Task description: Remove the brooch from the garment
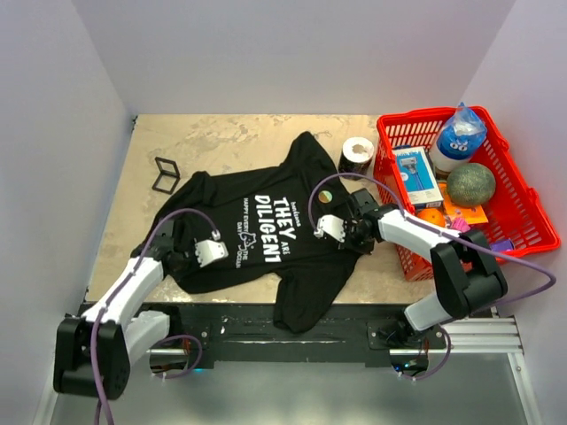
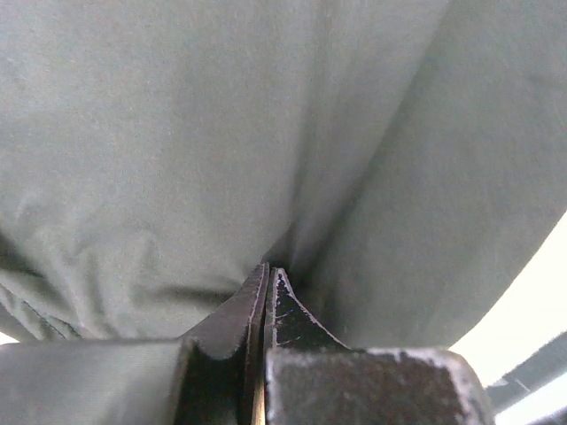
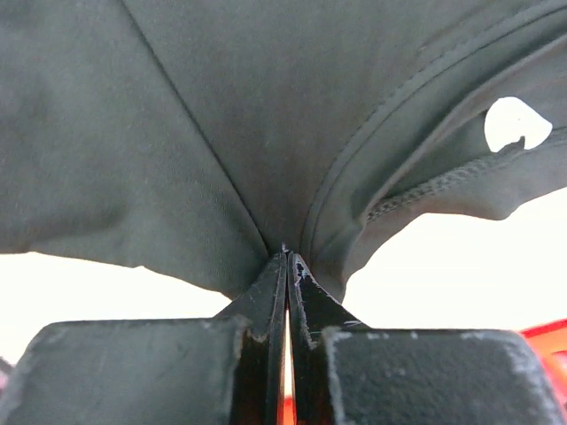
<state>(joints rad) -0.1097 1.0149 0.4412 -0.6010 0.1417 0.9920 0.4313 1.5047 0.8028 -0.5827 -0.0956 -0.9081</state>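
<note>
The shirt is spread open and the round badge [image 1: 325, 197] is clear of the shirt's folds, so the robot's left gripper should let go of the cloth [image 2: 285, 251] next.
The garment [image 1: 283, 230], a black T-shirt with white lettering, lies rumpled on the tan table. A thin black open frame lies on the bare table at the far left, just clear of the shirt's bottom hem. My left gripper [image 1: 213, 251] is shut on a fold of the shirt's left side; in the left wrist view its tips [image 2: 267, 270] pinch the dark cloth [image 2: 221, 133]. My right gripper [image 1: 332, 227] is shut on the shirt near the collar; in the right wrist view its tips [image 3: 285, 255] pinch cloth [image 3: 221, 115] beside a hem seam.
A small round multicoloured badge [image 1: 325, 197] sits on the shirt near the right gripper. A dark tape roll [image 1: 356, 152] stands beyond the collar. A red basket [image 1: 423, 115] at the right holds a bottle, a green ball, an orange and a box. White walls enclose the table.
</note>
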